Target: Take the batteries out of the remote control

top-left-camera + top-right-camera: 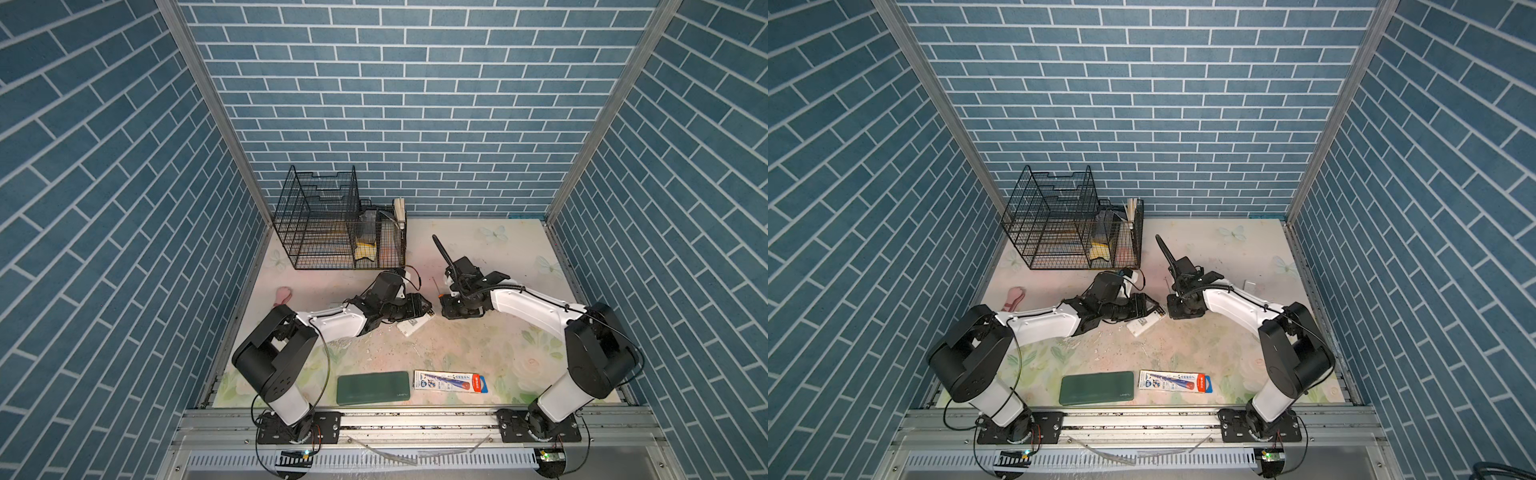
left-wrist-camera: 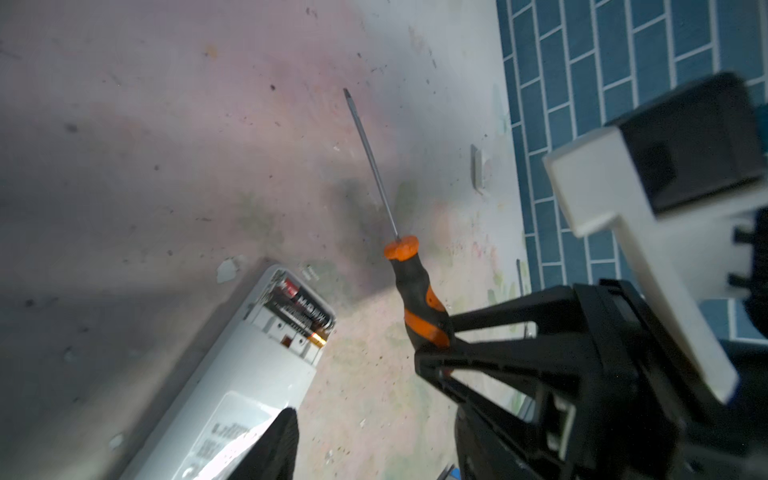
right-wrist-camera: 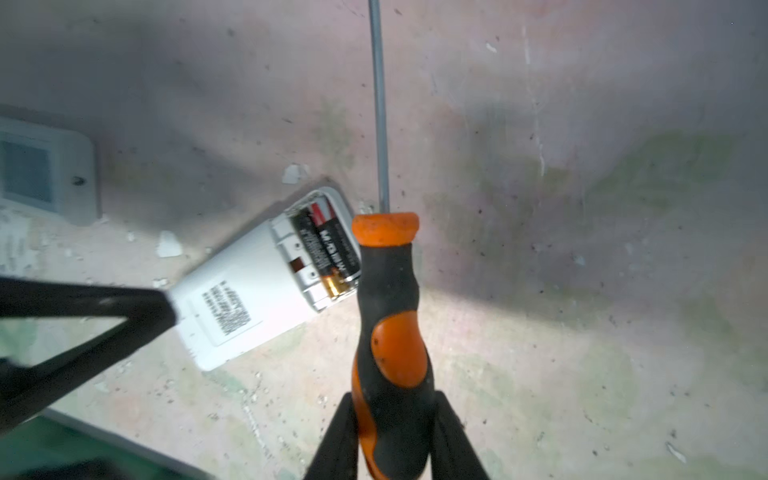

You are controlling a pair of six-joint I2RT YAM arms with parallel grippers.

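Note:
The screwdriver's shaft (image 2: 372, 164) points away past the batteries. My left gripper should grab the handle's orange collar (image 2: 401, 248) so that my right gripper can turn and grab the handle's end.
The white remote control (image 1: 415, 325) (image 1: 1144, 322) lies face down on the table, its battery compartment uncovered. Two black batteries sit side by side in the compartment. My left gripper (image 2: 374, 440) (image 1: 419, 307) is open, and one of its fingertips (image 3: 166, 309) hangs over the remote's (image 3: 249, 299) body. My right gripper (image 3: 392, 436) (image 1: 451, 309) is shut on the handle of the orange and black screwdriver (image 3: 390, 332) (image 2: 419, 299). The screwdriver's shaft points away past the remote's open end.
A black wire rack (image 1: 328, 224) stands at the back left. A green case (image 1: 372, 387) and a packaged pen (image 1: 451, 381) lie near the front edge. A pink object (image 1: 284, 294) lies at the left. A small white flat piece (image 1: 1250, 286) lies behind the right arm.

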